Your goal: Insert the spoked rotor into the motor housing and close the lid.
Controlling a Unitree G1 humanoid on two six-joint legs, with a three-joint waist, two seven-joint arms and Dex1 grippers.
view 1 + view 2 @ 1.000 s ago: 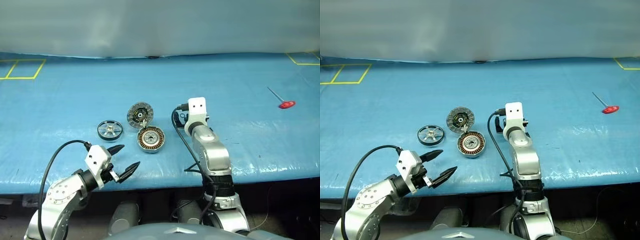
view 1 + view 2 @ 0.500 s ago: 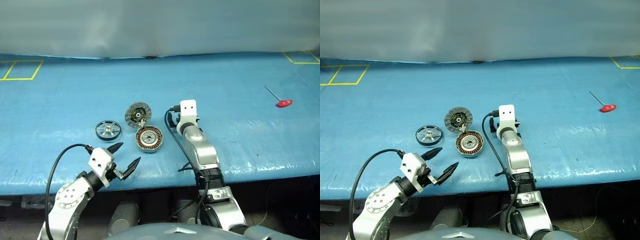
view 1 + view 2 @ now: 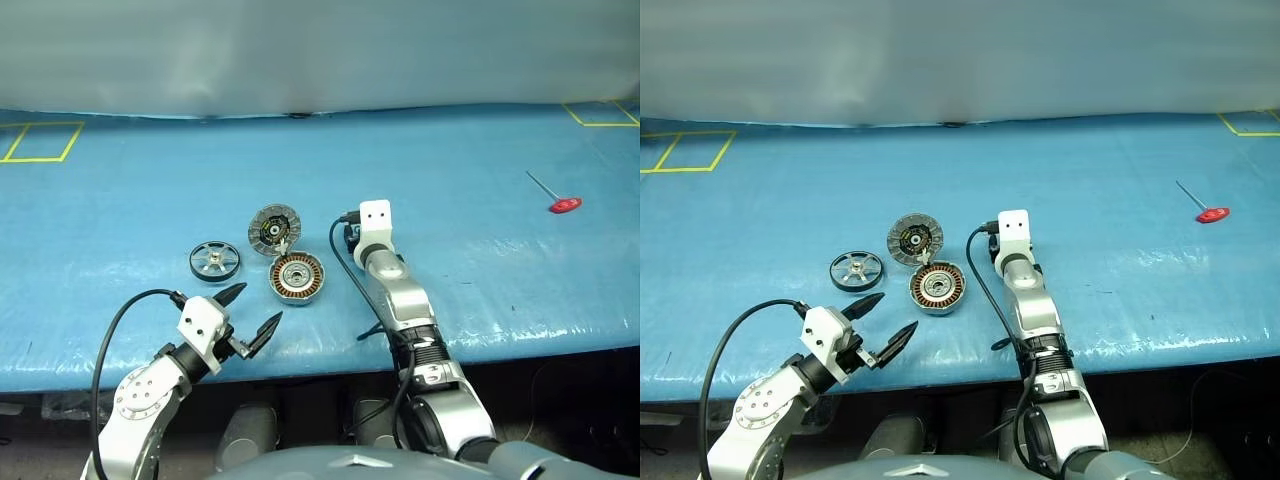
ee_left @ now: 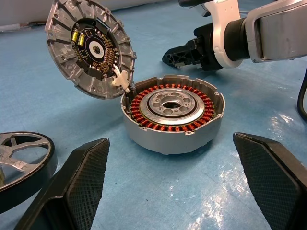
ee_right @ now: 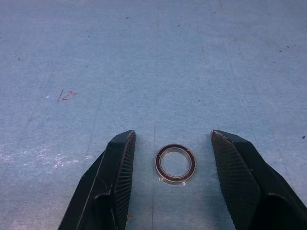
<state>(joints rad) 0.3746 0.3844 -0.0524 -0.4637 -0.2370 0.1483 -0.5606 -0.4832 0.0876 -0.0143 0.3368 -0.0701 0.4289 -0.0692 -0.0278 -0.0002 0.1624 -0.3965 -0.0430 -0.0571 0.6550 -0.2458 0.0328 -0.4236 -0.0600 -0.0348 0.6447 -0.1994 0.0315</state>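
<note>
My gripper will lower the small metal ring (image 5: 175, 164) to the silver middle part. That part has a round opening (image 3: 297, 275), so the ring should settle inside the opening.
The spoked rotor (image 3: 215, 261) lies flat on the blue table, left of the motor housing (image 3: 297, 277), whose copper coils ring a silver hub (image 4: 172, 103). The lid (image 4: 88, 48) stands tilted on the housing's far rim, dark inner face showing. My left gripper (image 3: 260, 303) hovers open near the table's front edge, pointing at the housing. My right gripper (image 5: 172, 139) is right of the housing with its black fingers (image 4: 187, 50) low over the table. It is open, and a small metal ring (image 5: 175, 163) lies on the mat between its fingers, touching neither.
A red-handled tool (image 3: 563, 205) lies far right on the table. Yellow tape squares mark the back left corner (image 3: 45, 140) and back right corner (image 3: 600, 113). The table's front edge (image 3: 320, 365) runs just under both arms.
My right arm has straightened and reached a little farther forward and down over the table. The left arm has shifted a little to the right. The parts have not moved.
</note>
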